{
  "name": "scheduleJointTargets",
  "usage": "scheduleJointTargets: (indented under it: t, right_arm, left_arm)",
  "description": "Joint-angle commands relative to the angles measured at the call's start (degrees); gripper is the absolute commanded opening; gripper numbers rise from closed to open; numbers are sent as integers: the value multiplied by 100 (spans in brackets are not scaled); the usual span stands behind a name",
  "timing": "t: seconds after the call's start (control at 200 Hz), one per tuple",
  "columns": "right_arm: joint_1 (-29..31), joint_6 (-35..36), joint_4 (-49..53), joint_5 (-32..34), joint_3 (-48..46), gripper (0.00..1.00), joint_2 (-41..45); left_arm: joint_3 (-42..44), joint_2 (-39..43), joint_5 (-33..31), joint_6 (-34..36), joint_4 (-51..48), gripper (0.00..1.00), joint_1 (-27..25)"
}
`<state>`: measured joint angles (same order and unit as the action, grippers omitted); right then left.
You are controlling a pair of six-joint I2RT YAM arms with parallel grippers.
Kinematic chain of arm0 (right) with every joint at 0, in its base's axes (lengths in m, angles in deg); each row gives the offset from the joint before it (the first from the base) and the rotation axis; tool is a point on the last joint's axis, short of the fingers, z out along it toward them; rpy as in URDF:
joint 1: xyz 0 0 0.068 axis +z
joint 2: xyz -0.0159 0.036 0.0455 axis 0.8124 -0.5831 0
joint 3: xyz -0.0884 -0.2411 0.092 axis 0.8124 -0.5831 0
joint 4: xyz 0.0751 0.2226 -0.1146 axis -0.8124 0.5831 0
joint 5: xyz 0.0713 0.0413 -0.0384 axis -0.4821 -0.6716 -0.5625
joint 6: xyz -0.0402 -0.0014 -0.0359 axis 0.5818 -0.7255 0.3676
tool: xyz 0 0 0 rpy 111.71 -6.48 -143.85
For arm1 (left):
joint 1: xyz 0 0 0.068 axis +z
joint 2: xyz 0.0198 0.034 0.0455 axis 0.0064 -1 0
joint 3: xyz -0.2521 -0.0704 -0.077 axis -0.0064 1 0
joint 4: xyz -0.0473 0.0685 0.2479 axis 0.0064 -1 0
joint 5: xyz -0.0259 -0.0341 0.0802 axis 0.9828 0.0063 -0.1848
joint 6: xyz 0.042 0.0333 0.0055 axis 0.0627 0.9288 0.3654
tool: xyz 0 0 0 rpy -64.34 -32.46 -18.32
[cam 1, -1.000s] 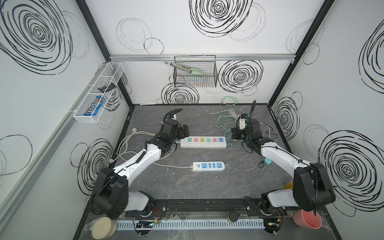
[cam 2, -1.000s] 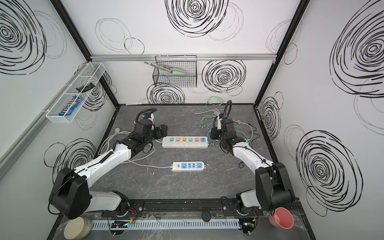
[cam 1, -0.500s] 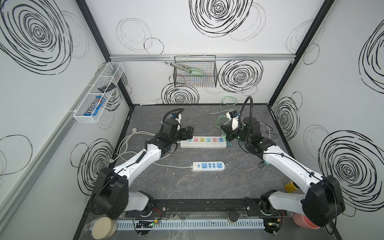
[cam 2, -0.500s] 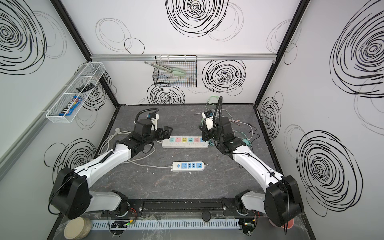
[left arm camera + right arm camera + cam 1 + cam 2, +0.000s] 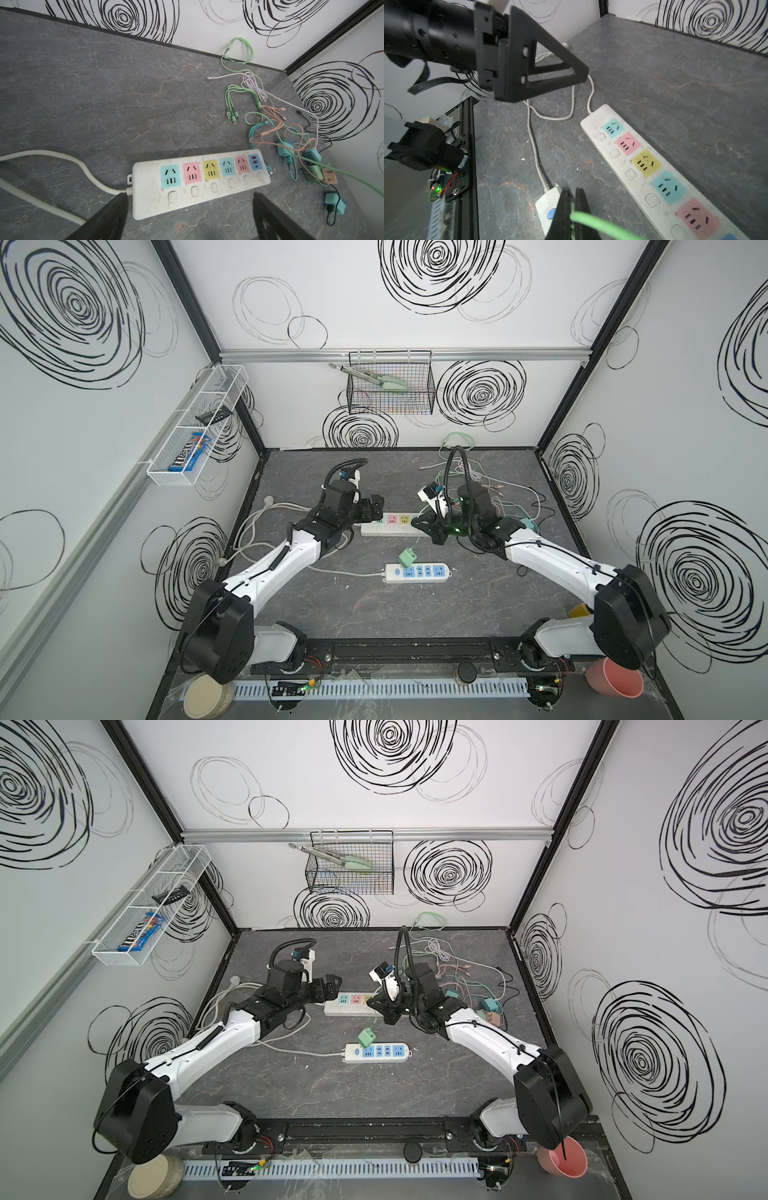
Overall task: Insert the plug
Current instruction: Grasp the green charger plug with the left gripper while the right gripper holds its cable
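Note:
The green plug hangs free from the cable in my right gripper (image 5: 416, 543), so I carry on moving my open left gripper toward the plug's body (image 5: 407, 557) and close there.
A green plug (image 5: 407, 558) (image 5: 365, 1039) dangles tilted on its green cable (image 5: 591, 220), just over the left end of the small white strip with blue sockets (image 5: 417, 572) (image 5: 378, 1052) (image 5: 546, 205). My right gripper (image 5: 428, 526) (image 5: 384, 1007) (image 5: 572, 193) is shut on that cable, above the right end of the long strip with coloured sockets (image 5: 390, 524) (image 5: 353, 1006) (image 5: 197, 182) (image 5: 643, 166). My left gripper (image 5: 376, 508) (image 5: 332, 986) (image 5: 189, 195) stands open and empty over the long strip's left end.
A tangle of chargers and coloured cables (image 5: 498, 497) (image 5: 291, 145) lies at the back right. The long strip's white cord (image 5: 257, 526) loops at the left. A wire basket (image 5: 390, 393) hangs on the back wall. A pink cup (image 5: 615, 676) stands front right.
My right arm has swung left and forward from the cable pile, bringing the green plug on its cable over the small strip. My left gripper shifted slightly right, still open.

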<state>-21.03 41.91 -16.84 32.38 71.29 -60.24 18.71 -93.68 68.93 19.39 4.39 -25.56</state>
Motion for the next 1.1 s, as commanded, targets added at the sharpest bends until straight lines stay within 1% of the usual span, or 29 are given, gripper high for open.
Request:
scheduleJointTargets:
  t: [0.0,0.065,0.095,0.27,0.36,0.445,0.475,0.575,0.69,0.74,0.811,1.091]
  right_arm:
    - [-264,-422,31,45,74,0,-415]
    - [-467,-654,134,266,182,0,-715]
    - [-554,-702,166,300,211,0,-849]
    - [-966,-961,-66,28,314,0,-1358]
    - [-1039,-1019,-124,71,435,0,-1502]
    - [-1057,-1012,-138,72,547,0,-1614]
    - [-1067,-1005,-146,46,571,0,-1649]
    - [-1071,-972,-169,-54,627,0,-1739]
    - [-1090,-910,-130,-46,653,1,-1788]
    - [-1120,-914,-132,-25,650,1,-1805]
    - [-1150,-926,-145,-17,640,1,-1820]
    - [-1206,-880,-122,-102,649,2,-1875]
  left_arm:
    - [6,-103,-144,105,-38,96,-204]
    - [-54,-148,-214,248,-162,96,-383]
    - [-80,-174,-238,481,-215,96,-485]
    - [-263,-534,-217,989,-629,96,-1136]
    - [-265,-707,-72,1187,-751,97,-1449]
    - [-331,-949,206,1401,-922,100,-1657]
    - [-389,-1061,271,1462,-1016,99,-1717]
    - [-751,-1476,583,1645,-1469,95,-1835]
    - [-1083,-1820,320,1910,-1884,89,-1963]
    - [-1184,-1920,285,2010,-1990,84,-1948]
    - [-1335,-2069,211,2163,-2138,80,-1940]
    - [-2041,-2689,-215,3057,-2870,79,-1972]
